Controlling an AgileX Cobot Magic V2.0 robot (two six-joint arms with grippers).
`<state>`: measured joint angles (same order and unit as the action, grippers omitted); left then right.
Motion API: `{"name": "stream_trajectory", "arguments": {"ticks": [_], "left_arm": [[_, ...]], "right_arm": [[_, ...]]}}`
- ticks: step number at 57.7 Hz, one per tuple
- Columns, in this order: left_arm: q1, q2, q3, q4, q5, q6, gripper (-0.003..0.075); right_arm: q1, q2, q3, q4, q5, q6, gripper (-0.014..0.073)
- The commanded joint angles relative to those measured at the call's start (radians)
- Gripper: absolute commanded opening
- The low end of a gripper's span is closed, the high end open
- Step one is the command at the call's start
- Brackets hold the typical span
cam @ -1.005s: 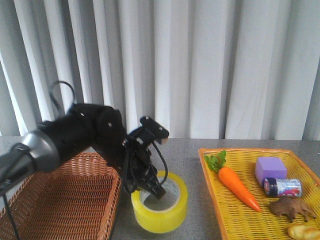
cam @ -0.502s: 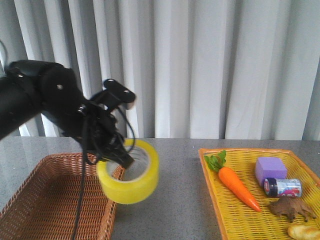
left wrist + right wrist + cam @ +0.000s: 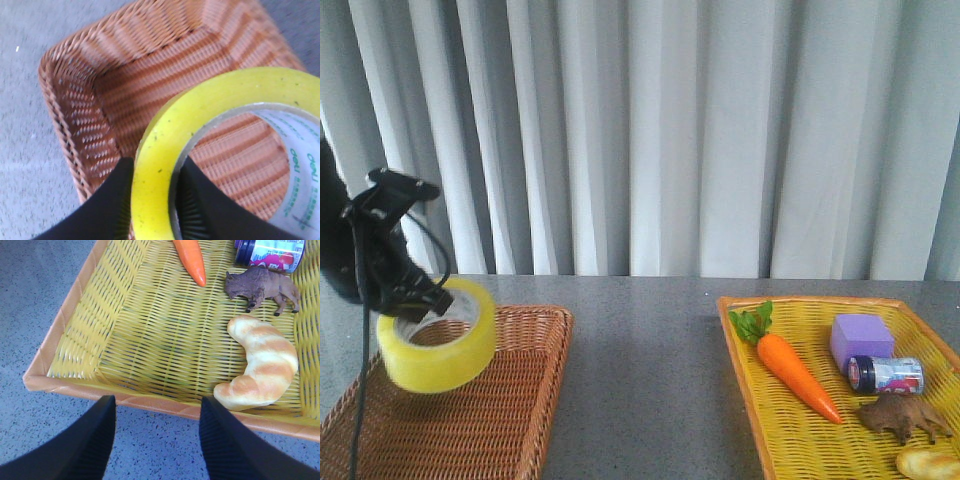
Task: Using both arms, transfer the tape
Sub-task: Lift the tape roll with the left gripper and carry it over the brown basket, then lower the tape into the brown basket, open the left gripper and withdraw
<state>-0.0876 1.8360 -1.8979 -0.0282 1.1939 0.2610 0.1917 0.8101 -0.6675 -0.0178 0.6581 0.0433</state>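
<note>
The yellow tape roll is hanging above the brown wicker basket's empty bottom. I carry on lowering the roll with my left gripper until it rests there, and then let go.
The yellow tape roll hangs in the air over the brown wicker basket at the left. My left gripper is shut on the roll's wall, one finger outside and one inside the core. The left wrist view shows the roll pinched between the fingers, with the basket below. My right gripper is open and empty over the grey table, just off the near edge of the yellow tray. The right arm is out of the front view.
The yellow wicker tray at the right holds a carrot, a purple block, a small can, a brown bison toy and a croissant. White curtains hang behind the grey table.
My left gripper has lifted the tape off the table and carried it left, from beside the basket to above it.
</note>
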Motion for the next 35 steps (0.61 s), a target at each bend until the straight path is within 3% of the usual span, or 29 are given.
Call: {"name": "stream_trajectory", "arguments": {"ticks": [1, 17, 35], "left_arm": [[0.016, -0.045, 0.058, -0.028, -0.135, -0.015, 0.0172], [0.018, -0.045, 0.282, -0.030, -0.438, -0.015, 0.0172], [0.017, -0.045, 0.422, -0.030, -0.612, -0.015, 0.0172]], "right_arm": [[-0.006, -0.007, -0.025, -0.001, -0.057, 0.000, 0.0372], [-0.006, -0.007, -0.025, -0.001, -0.057, 0.000, 0.0372], [-0.006, -0.007, -0.025, -0.001, -0.057, 0.000, 0.0372]]}}
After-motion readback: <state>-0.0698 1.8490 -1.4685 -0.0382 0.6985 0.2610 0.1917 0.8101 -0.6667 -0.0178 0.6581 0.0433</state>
